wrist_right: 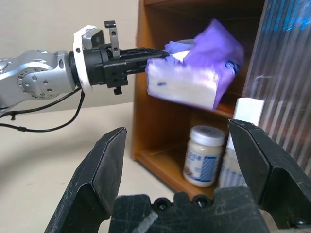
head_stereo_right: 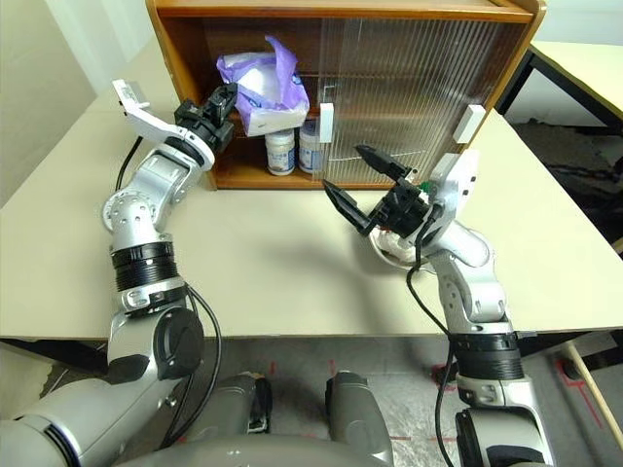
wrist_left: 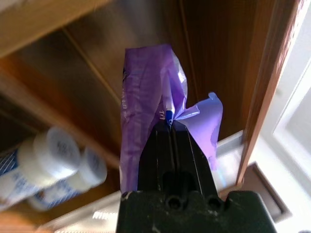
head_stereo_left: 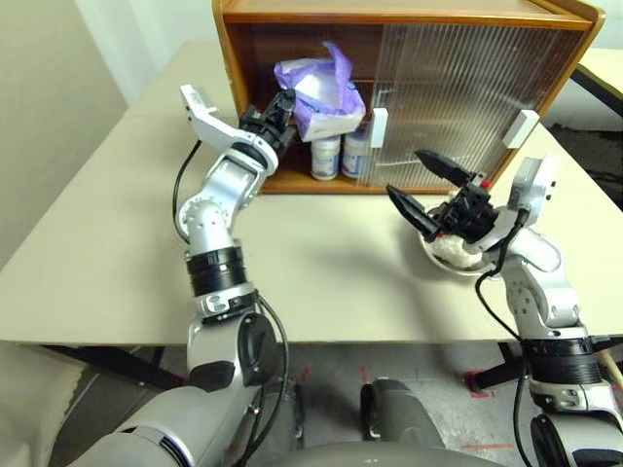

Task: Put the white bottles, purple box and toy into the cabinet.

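I keep moving the purple box (head_stereo_left: 323, 95) in with my left gripper, as it faces the open space above the cabinet's shelf (wrist_right: 224, 110), until the shelf holds the box's bottom.
My left gripper (head_stereo_left: 288, 105) is shut on a corner of the purple pack (head_stereo_left: 321, 92) and holds it up in the open left half of the cabinet (head_stereo_left: 409, 15). Below the pack, the two white bottles (head_stereo_left: 326, 156) (head_stereo_left: 355, 153) stand side by side on the cabinet floor. In the left wrist view the fingers (wrist_left: 170, 145) pinch the purple wrapper (wrist_left: 146, 107). My right gripper (head_stereo_left: 406, 173) stands open in front of the cabinet with nothing between its fingers. Under it, white fluff that looks like the toy (head_stereo_left: 450, 251) lies in a bowl, mostly hidden by the gripper.
Ribbed translucent sliding doors (head_stereo_left: 458, 97) with white handles (head_stereo_left: 379, 126) cover the cabinet's right half. The steel bowl (head_stereo_left: 465, 269) sits on the beige table (head_stereo_left: 321, 253) near its right edge. A second table (head_stereo_left: 604, 68) stands at the far right.
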Robot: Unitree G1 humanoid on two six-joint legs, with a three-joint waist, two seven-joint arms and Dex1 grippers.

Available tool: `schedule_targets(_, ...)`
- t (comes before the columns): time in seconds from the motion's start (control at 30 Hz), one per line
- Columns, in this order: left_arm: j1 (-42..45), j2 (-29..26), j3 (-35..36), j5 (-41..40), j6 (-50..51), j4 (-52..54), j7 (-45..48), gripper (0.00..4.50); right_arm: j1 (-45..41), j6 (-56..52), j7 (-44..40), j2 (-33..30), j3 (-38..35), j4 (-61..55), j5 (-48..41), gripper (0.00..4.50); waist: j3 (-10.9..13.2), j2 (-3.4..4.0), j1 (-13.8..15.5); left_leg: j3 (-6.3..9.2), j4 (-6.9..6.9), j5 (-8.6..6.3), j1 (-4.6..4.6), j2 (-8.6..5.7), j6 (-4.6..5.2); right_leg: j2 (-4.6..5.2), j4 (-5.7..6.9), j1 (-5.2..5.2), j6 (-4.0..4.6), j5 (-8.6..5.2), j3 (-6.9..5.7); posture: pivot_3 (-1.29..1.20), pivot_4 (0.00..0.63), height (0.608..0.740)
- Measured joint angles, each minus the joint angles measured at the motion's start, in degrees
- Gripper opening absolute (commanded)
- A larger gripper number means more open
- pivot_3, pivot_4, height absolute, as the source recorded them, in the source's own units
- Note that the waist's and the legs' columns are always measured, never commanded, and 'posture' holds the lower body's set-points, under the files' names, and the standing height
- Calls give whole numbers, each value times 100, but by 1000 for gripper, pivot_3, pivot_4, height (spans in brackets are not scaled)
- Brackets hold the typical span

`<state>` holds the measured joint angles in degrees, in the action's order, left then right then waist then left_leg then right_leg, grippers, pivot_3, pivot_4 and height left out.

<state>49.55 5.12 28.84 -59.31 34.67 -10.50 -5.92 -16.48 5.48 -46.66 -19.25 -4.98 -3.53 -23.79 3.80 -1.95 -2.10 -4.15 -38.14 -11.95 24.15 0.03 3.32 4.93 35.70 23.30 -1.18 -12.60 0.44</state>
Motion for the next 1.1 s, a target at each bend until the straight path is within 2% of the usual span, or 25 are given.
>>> schedule_targets(0.13,323,144,55,126,-814,-489,-55,16,-1,104,78,99,44,-84,51,4500,0,0,-12,0,1,0,0,3,0,-6,-3,0,-8,-6,0,-77,24,740)
schedule_targets(0.47,1008,206,165,359,-2132,-2009,76,16,10,103,285,286,220,-236,65,4500,1,-1,-4,0,0,3,5,1,5,-7,-12,-3,-19,-10,-2,-84,26,740)
schedule_targets(0.57,1079,220,164,367,-2221,-2226,121,674,29,102,278,239,253,-279,91,4500,1,-2,-9,0,0,3,7,1,5,-7,-15,-3,-21,-11,-2,-87,24,740)
schedule_targets(0.73,1046,220,136,307,-1904,-2076,53,2578,81,103,268,190,253,-295,90,4500,1,-2,-26,1,3,3,6,2,5,-7,-14,-2,-19,-11,-2,-76,26,740)
schedule_targets(0.9,578,154,-71,169,-1138,-1167,-150,4474,81,103,236,184,276,-290,93,4500,1,-1,-35,1,3,3,1,5,5,-8,-10,-4,-19,-11,-1,-57,27,740)
schedule_targets(1.0,-40,12,-335,98,-429,-462,-170,4474,79,104,184,191,354,-271,92,4500,1,-1,-24,1,1,3,-1,5,5,-8,1,-2,-16,-10,0,-48,30,740)
schedule_targets(1.1,-461,-326,-647,124,53,40,-69,3696,39,103,139,209,425,-234,80,4500,1,-1,-21,1,0,3,-6,5,4,-8,8,-2,-10,-7,1,-40,31,740)
